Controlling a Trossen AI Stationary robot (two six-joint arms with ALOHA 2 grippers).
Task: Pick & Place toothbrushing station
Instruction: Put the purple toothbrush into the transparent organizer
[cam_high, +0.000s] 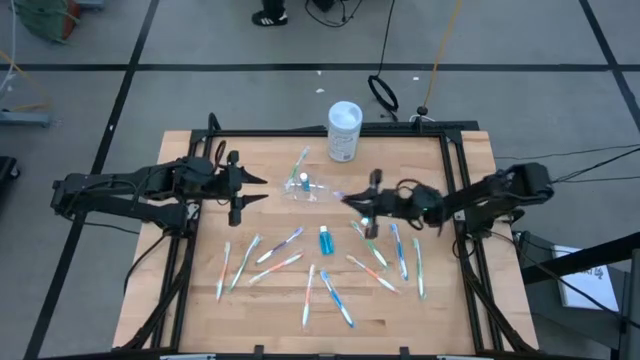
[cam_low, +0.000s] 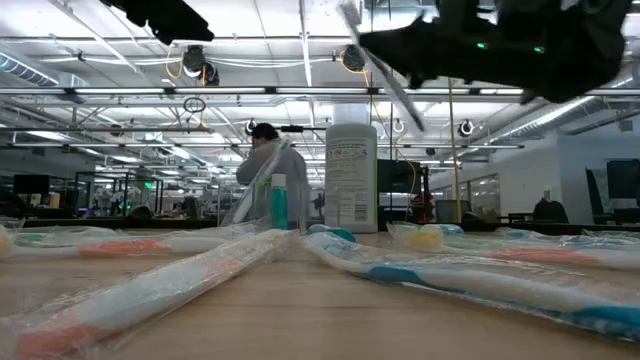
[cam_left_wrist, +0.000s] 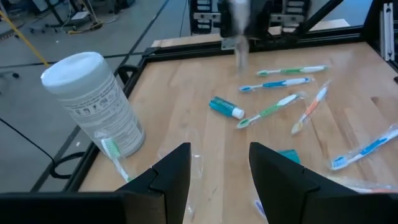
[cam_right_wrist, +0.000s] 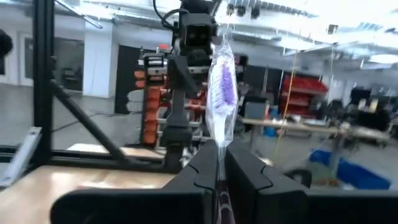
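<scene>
The purple toothbrush's handle end (cam_low: 416, 122) hangs down, so the robot's right gripper should carry on to the clear cup's free slot (cam_high: 319, 189) and let go once the toothbrush's handle stands inside.
My right gripper (cam_high: 366, 204) hovers above the table's middle, shut on a wrapped toothbrush with a purple head (cam_right_wrist: 222, 87). It shows blurred at the top of the low view (cam_low: 470, 45). The clear cup (cam_high: 305, 189) stands just left of it with a blue tube (cam_low: 279, 204) and a toothbrush (cam_high: 300, 166) in it. My left gripper (cam_high: 248, 190) is open and empty, left of the cup, with its fingers (cam_left_wrist: 168, 177) pointing toward it. Several wrapped toothbrushes (cam_high: 268, 258) and a blue tube (cam_high: 326, 240) lie flat on the wood. My right gripper pinches the wrapped toothbrush between its two fingers, on the handle below the purple head (cam_right_wrist: 221, 138). The head end sticks out past the fingertips. The toothbrush is lifted clear of the table. The rest of the handle sticks out below the fingers.
A tall white cylindrical container (cam_high: 344, 130) stands at the table's far edge behind the cup. A black frame (cam_high: 455, 170) runs around the table. More toothbrushes (cam_high: 400, 250) lie under and near the right arm. A person (cam_low: 268, 165) stands in the room beyond.
</scene>
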